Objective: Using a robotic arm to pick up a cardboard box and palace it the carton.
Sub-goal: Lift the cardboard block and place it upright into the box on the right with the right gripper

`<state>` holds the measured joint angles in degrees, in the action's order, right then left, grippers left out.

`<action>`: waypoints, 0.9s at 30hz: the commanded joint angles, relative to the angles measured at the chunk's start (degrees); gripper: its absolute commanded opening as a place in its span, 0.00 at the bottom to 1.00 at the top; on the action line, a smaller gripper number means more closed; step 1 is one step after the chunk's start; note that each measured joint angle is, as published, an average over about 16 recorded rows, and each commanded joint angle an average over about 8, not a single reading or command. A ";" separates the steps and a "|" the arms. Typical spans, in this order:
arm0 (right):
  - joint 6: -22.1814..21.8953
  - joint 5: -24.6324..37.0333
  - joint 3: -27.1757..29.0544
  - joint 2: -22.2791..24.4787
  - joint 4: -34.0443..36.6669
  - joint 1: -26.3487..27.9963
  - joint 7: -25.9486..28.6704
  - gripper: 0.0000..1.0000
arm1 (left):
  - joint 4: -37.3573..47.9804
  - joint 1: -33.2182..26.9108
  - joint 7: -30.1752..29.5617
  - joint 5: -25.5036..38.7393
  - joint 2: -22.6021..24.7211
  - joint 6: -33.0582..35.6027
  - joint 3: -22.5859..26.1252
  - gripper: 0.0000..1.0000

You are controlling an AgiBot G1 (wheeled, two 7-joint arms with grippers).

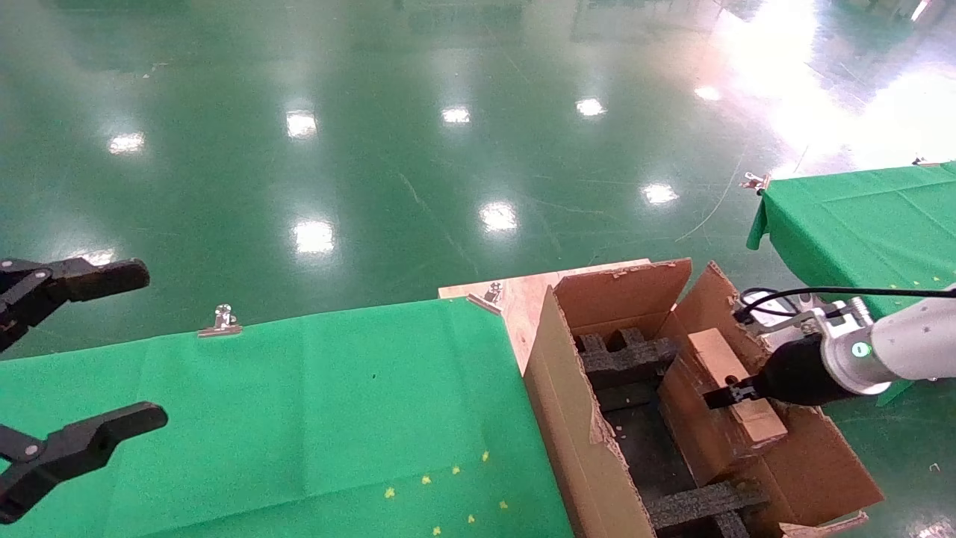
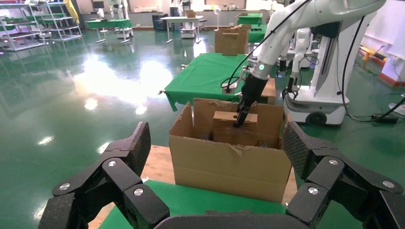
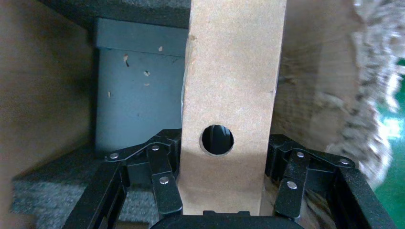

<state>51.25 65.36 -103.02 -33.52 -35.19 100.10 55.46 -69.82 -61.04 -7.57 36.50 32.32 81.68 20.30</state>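
Observation:
I keep lowering the cardboard box (image 1: 714, 351) with my right gripper until it's a little deeper in the carton (image 1: 647, 445), and will then let it drop the rest of the way, because the box is hanging upright between the black foam inserts, along the carton's side.
The small brown cardboard box (image 1: 717, 355) with a round hole is being lowered on edge into the large torn-flapped carton (image 1: 567, 418), along its right side. My right gripper (image 1: 728, 394), on the white robotic arm (image 1: 904, 347), is shut on the box, one finger on each side. In the right wrist view the box (image 3: 229, 86) fills the space between the fingers (image 3: 165, 186). The left wrist view shows the carton (image 2: 229, 167), the box (image 2: 229, 126) and the right gripper (image 2: 240, 119) from the side. Black foam inserts (image 1: 627, 355) lie inside the carton. My left gripper (image 1: 153, 344) is open and empty, far left.
The carton sits on a wooden board (image 1: 523, 295) at the right end of a green-clothed table (image 1: 299, 418). A second green table (image 1: 866, 224) stands at the right. Metal clips (image 1: 222, 321) hold the cloth. The floor is glossy green.

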 commanded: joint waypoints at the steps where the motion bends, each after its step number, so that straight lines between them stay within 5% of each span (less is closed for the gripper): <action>1: -0.41 -0.51 0.09 -1.24 1.49 -1.10 -0.67 0.00 | 0.00 0.00 0.00 0.00 0.00 0.00 0.00 1.00; 21: -0.51 -5.91 2.44 -11.20 18.49 -10.23 -8.84 0.00 | 0.00 0.00 0.00 0.00 0.00 0.00 0.00 1.00; 22: -0.47 -6.07 2.55 -11.51 19.07 -10.42 -9.15 0.06 | 0.00 0.00 0.00 0.00 0.00 0.00 0.00 1.00; 27: -0.22 -6.71 2.98 -12.88 21.58 -11.23 -10.40 0.68 | 0.01 0.01 0.00 -0.02 -0.01 -0.01 0.00 1.00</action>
<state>50.96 58.79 -100.14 -46.05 -14.26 89.05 45.40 -69.82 -61.03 -7.56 36.48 32.32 81.67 20.30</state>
